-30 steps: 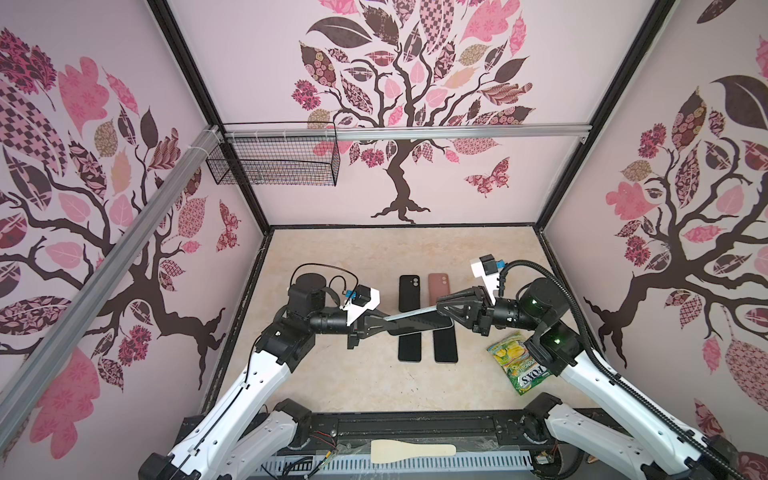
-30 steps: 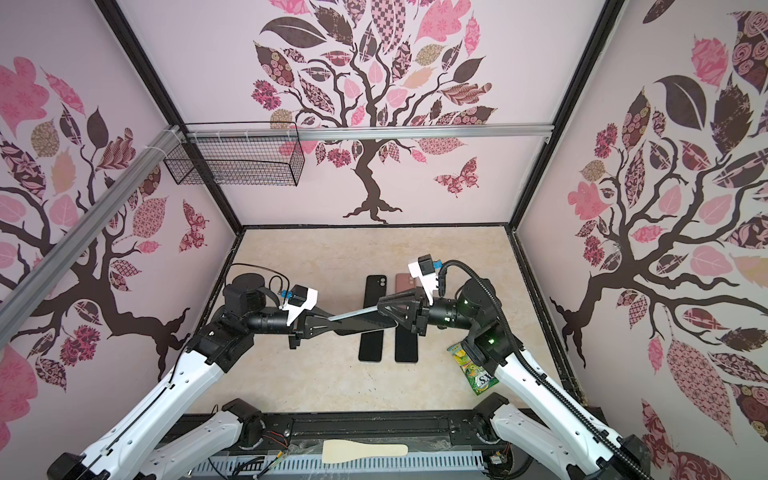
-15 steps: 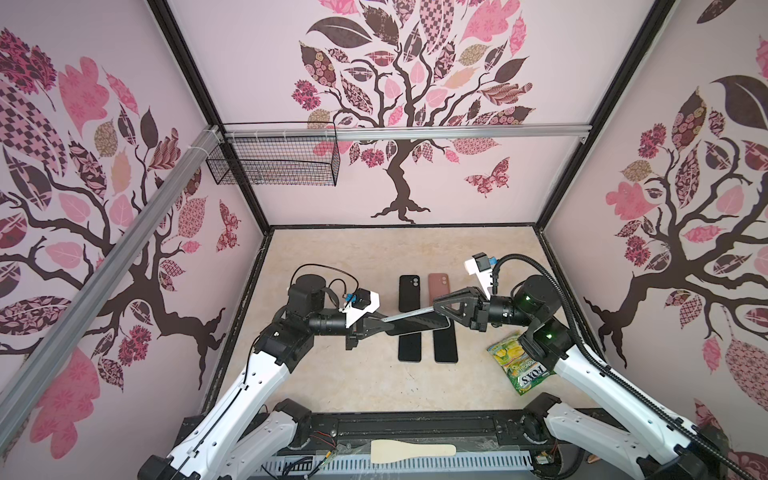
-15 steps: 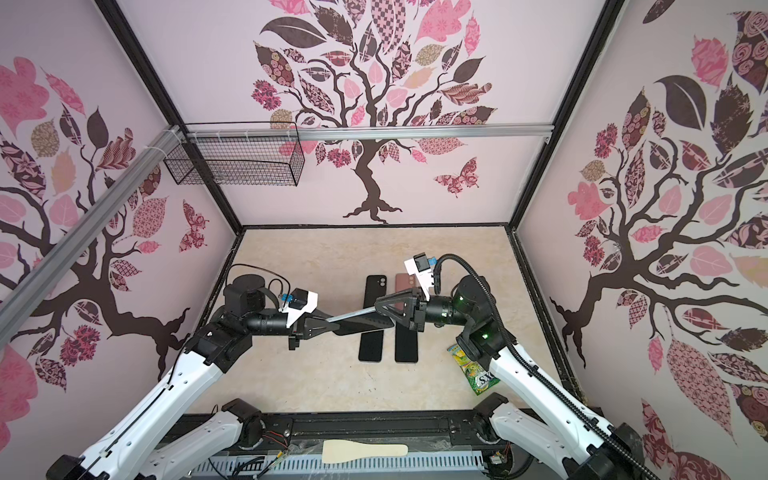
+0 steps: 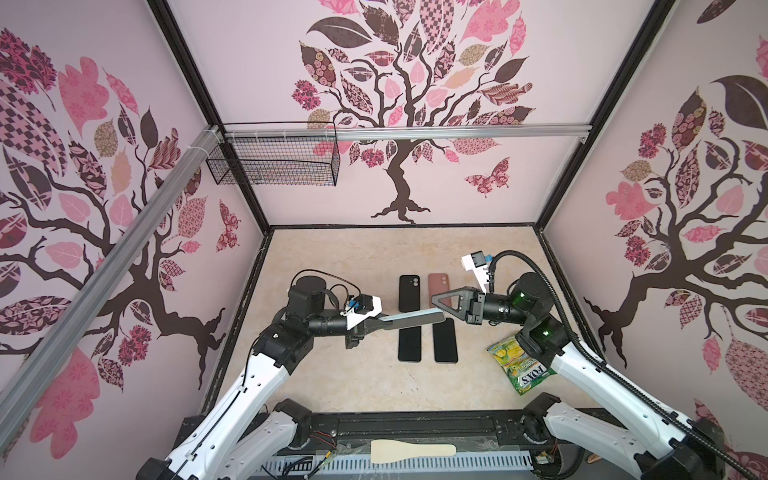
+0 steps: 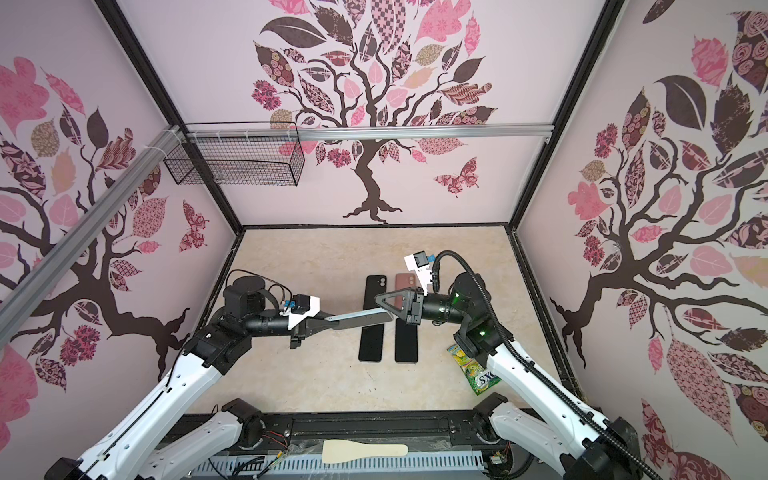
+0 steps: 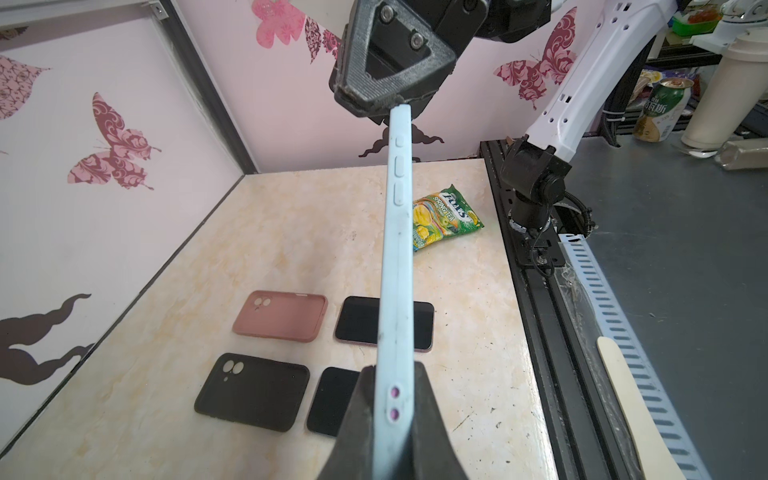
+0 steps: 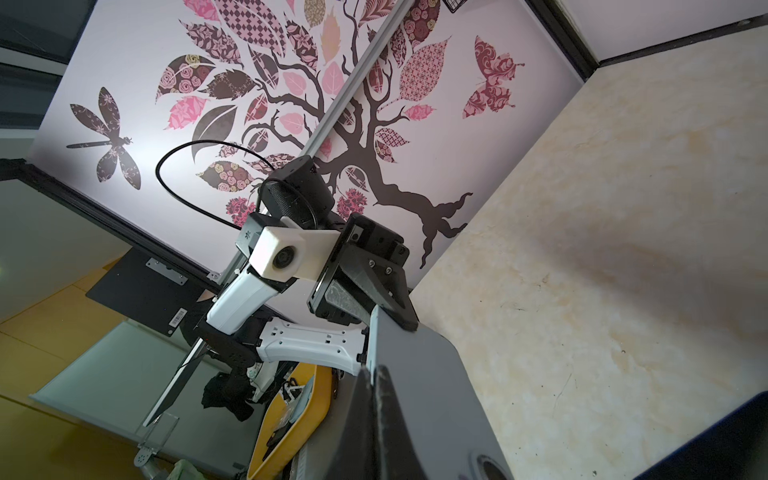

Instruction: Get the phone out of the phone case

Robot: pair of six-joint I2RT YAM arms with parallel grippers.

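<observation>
The rim at the case's far end (image 5: 440, 309) only touches my right gripper's closed fingers, so I should open them around that end (image 5: 437, 317) and peel the case's rim loose.
A light blue phone case (image 5: 415, 319) (image 6: 361, 318) hangs level above the table between my two grippers. My left gripper (image 5: 384, 321) (image 7: 395, 395) is shut on one end of it, a finger on each flat side. The phone stays inside, its screen showing on the case's open side; two purple spots (image 7: 392, 401) show through holes in the case's edge (image 7: 397, 249). My right gripper (image 5: 433, 297) (image 6: 377, 300) (image 8: 374, 374) is shut, its tips against the case's far end. In the right wrist view the case's pale rim runs into the seam between the fingers; whether a lip is pinched there I cannot tell.
Below the held case lie a black case (image 5: 409, 293), a pink case (image 5: 438, 282) and two bare black phones (image 5: 409, 347) (image 5: 445, 340). A green candy bag (image 5: 521, 365) lies near the right arm's base. A wire basket (image 5: 274, 160) hangs on the back wall.
The right gripper's jaws have closed fully at the case's far end, and that arm has shifted slightly toward the back. The left gripper's hold has not changed.
</observation>
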